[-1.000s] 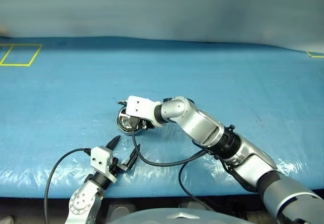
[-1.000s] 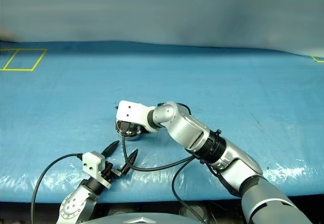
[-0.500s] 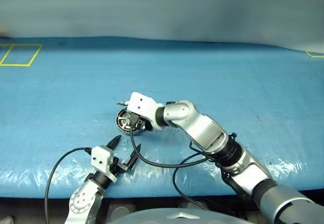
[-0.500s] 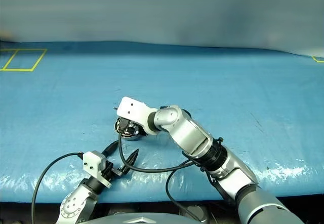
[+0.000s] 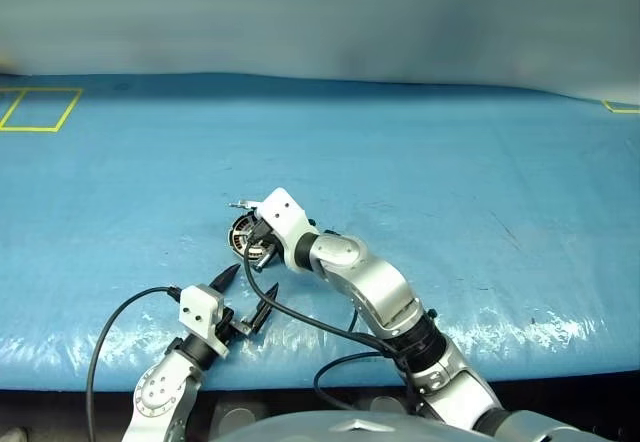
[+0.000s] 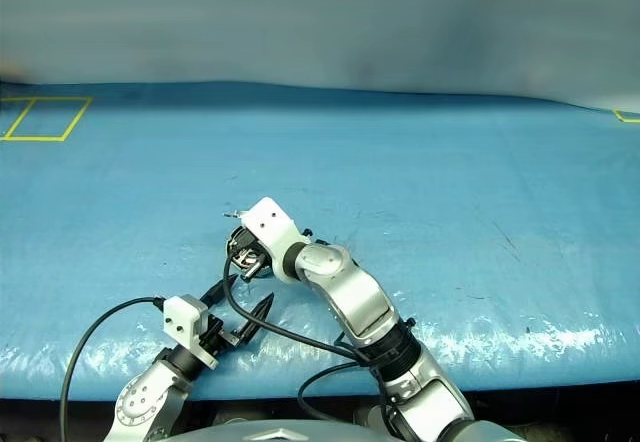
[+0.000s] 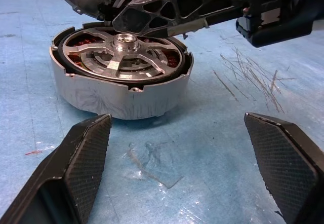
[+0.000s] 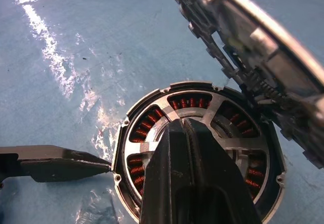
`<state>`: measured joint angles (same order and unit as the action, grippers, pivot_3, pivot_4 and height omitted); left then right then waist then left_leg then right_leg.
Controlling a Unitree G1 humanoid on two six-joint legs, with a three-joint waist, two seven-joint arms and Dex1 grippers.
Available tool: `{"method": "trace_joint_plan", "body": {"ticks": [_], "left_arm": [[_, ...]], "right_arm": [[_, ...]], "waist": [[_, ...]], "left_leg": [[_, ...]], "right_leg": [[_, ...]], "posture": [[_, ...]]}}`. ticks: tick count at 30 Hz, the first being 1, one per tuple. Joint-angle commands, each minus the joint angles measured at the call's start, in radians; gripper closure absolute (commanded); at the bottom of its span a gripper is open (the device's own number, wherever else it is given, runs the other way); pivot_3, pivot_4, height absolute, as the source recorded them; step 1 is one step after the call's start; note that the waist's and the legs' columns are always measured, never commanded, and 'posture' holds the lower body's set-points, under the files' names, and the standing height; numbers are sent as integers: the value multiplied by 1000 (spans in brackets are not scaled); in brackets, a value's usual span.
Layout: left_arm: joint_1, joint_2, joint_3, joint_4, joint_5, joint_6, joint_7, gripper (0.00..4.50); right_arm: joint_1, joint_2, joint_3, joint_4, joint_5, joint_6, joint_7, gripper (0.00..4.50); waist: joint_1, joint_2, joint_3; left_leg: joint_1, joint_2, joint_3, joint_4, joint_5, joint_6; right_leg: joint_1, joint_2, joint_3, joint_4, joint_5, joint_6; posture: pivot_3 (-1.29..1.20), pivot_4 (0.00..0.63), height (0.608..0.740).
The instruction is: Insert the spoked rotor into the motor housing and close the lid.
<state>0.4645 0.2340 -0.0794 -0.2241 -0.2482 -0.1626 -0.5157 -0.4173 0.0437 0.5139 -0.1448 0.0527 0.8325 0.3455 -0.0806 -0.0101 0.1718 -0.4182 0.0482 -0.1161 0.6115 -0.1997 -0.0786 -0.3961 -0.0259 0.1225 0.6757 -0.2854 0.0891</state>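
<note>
The tilted lid has my right gripper's fingers in its path over the rotor's middle (image 7: 126, 39), so that gripper should back out and push the lid's outer side (image 8: 283, 34) down.
The motor housing (image 7: 121, 97), a short silver can, stands on the blue sheet a little beyond my left gripper. The spoked rotor (image 7: 121, 59) sits inside it, with its dark rim level with the can's top and copper windings showing between the spokes. The lid (image 8: 253, 46) stands tilted up over the housing's far edge, jagged face showing. My right gripper (image 8: 182, 125) is shut with nothing between its fingers, and its tips rest over the rotor's hub. My left gripper (image 7: 182, 133) is open, just short of the housing (image 5: 244, 234).
The blue sheet (image 5: 450, 172) covers the whole table, and its front edge runs just behind my left gripper (image 5: 248, 287). Yellow tape squares lie at the far left (image 5: 35, 109) and far right (image 5: 622, 107). Black cables (image 5: 300, 317) loop from both wrists.
My right gripper's fingers have closed, its wrist has rolled, and it has sunk onto the rotor's hub. The right forearm swung in towards me. The left gripper kept still.
</note>
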Motion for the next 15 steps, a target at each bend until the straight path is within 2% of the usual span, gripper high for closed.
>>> {"method": "trace_joint_plan", "body": {"ticks": [1, 7, 11, 15], "left_arm": [[-2, 2, 11, -18, -3, -12, 5, 0], [0, -1, 15, -29, 16, -18, 32, 0], [12, -11, 12, -43, 29, -21, 59, 0], [27, -21, 5, -54, 39, -29, 73, 0]], "right_arm": [[6, 11, 2, 22, -10, -39, -14, 4466], [6, -42, 19, -74, 37, 37, 70, 4466], [-60, -182, -53, -264, 131, 163, 195, 4466], [-167, -375, -75, -317, 173, 282, 285, 4466]], "waist": [[0, 0, 0], [0, 0, 0], [4, 0, 0], [4, 0, 0]], "left_leg": [[0, 0, 0, 0, 0, 0], [1, 0, 0, 0, 0, 0], [0, 0, 0, 1, 0, 0], [1, 0, 0, 1, 0, 0]], "right_leg": [[0, 0, 0, 0, 0, 0], [1, 0, 0, 0, 0, 0], [1, 0, 0, 0, 0, 0], [1, 0, 0, 0, 0, 0]], "posture": [[0, 150, 740], [0, 150, 740], [0, 150, 740], [0, 150, 740]]}}
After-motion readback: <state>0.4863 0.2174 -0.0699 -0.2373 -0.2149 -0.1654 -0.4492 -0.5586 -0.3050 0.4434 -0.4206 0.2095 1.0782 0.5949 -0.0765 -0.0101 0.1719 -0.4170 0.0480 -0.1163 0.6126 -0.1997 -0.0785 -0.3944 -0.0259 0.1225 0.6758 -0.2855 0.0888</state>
